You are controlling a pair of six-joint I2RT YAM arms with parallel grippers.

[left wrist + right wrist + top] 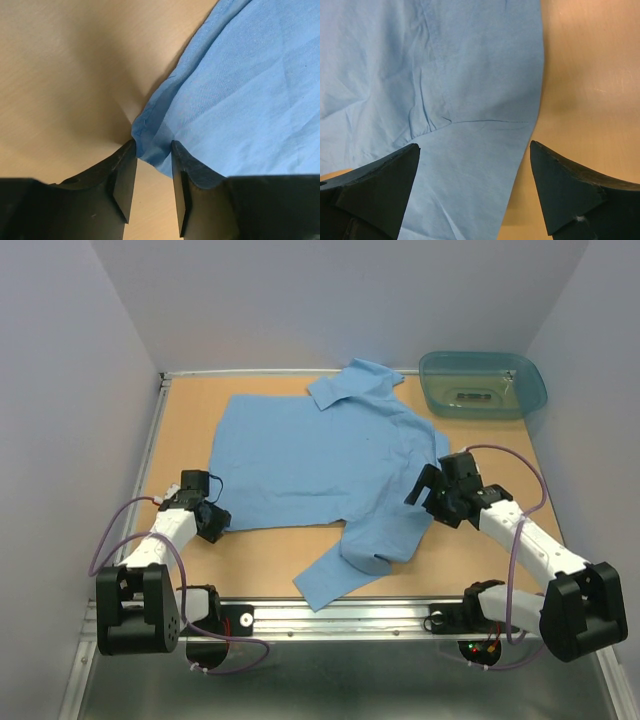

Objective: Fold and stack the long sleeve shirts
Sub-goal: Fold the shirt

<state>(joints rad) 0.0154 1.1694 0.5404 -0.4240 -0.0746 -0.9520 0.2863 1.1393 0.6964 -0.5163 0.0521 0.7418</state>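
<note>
I expect the sleeve (pixel 334 577) to pull straight while its end hardly shifts when I fold the shirt's near edge over, because the sleeve lies in slack folds (pixel 366 549).
One light blue long sleeve shirt (pixel 320 455) lies spread on the wooden table, collar at the right side and a sleeve (pixel 335 575) trailing toward the near edge. My left gripper (pixel 216 520) is at the shirt's near left corner. In the left wrist view its jaws (pixel 152 145) stand a little apart, with that corner of the shirt (pixel 150 135) between the fingertips. My right gripper (pixel 422 492) is over the shirt's right edge. In the right wrist view it (pixel 474 146) is wide open above the cloth (pixel 470 75), one finger over the shirt and one over bare table.
A translucent teal plastic tub (pixel 483 383) stands at the far right corner of the table. A metal rail (pixel 340 615) runs along the near edge by the arm bases. Grey walls close in the left, right and far sides.
</note>
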